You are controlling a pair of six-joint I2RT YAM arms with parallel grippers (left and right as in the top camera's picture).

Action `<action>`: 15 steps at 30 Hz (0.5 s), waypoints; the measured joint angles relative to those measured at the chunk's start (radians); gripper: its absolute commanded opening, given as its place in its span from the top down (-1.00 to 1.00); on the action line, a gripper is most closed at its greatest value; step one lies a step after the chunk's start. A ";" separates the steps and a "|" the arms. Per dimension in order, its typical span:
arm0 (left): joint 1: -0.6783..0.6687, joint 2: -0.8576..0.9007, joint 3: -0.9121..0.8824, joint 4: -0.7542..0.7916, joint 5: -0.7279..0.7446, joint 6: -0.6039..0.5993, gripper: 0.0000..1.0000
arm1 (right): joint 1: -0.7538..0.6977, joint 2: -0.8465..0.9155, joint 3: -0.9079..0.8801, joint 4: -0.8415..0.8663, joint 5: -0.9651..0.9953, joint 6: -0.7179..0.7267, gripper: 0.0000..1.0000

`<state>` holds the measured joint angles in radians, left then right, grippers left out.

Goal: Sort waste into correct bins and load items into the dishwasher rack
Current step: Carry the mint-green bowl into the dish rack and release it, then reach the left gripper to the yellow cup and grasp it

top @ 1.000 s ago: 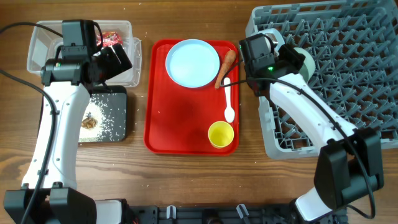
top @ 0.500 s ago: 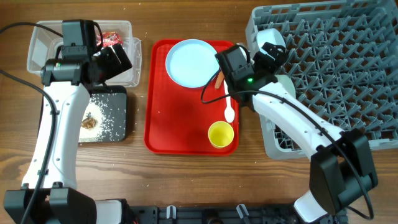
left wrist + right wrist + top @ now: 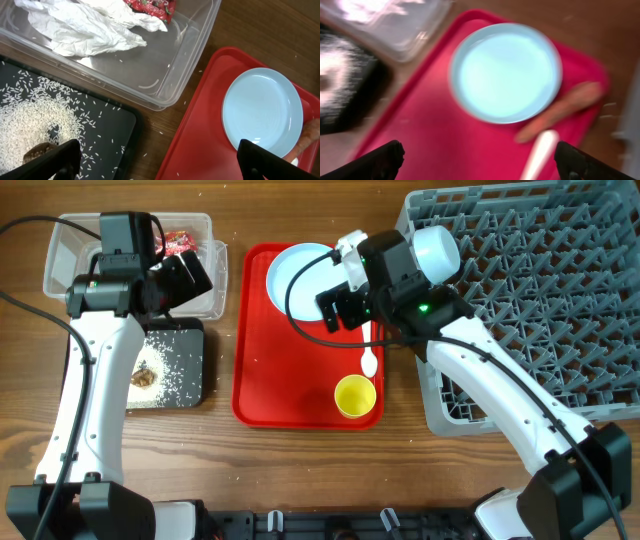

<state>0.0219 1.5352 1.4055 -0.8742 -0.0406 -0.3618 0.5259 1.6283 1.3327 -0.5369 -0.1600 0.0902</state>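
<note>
The yellow cup's base (image 3: 354, 399) is down on the red tray, so the robot's left gripper should lift the cup by its rim (image 3: 338, 392) and hand the cup's base to the right gripper.
My right gripper (image 3: 335, 305) hangs open over the red tray (image 3: 290, 370), empty, covering the light blue plate's (image 3: 505, 72) right edge from above. The orange carrot (image 3: 560, 110) and the white spoon (image 3: 540, 147) lie just right of the plate. A yellow cup (image 3: 355, 395) stands at the tray's front. My left gripper (image 3: 155, 165) is open and empty above the seam between the clear tub (image 3: 170, 85) and the black tray (image 3: 110, 125). The napkin (image 3: 85, 30) and red wrapper (image 3: 152, 7) lie in the tub. Rice (image 3: 35, 120) and a brown scrap (image 3: 37, 152) sit on the black tray.
The grey dishwasher rack (image 3: 530, 280) fills the right side, its near-left corner in plain view to the left of my right arm. The two bins stand at the far left, the tub (image 3: 65, 250) behind the black tray (image 3: 190, 335). A strip of bare wood separates them from the red tray.
My right arm has swung left from the rack to above the red tray, and its jaws now stand open. The left arm has not moved.
</note>
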 measured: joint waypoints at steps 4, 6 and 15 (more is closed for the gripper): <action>0.000 0.000 0.000 0.000 0.000 0.000 -1.00 | -0.002 0.000 0.000 -0.089 -0.131 0.096 -0.78; 0.000 0.000 0.000 -0.001 0.000 0.000 -1.00 | -0.027 0.000 0.000 -0.113 -0.147 0.127 -0.76; 0.000 0.000 0.000 -0.002 0.080 0.000 -1.00 | -0.162 0.000 0.000 -0.115 -0.123 0.288 -0.69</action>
<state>0.0219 1.5352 1.4055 -0.8761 0.0399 -0.3622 0.3637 1.6283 1.3327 -0.6521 -0.2832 0.3779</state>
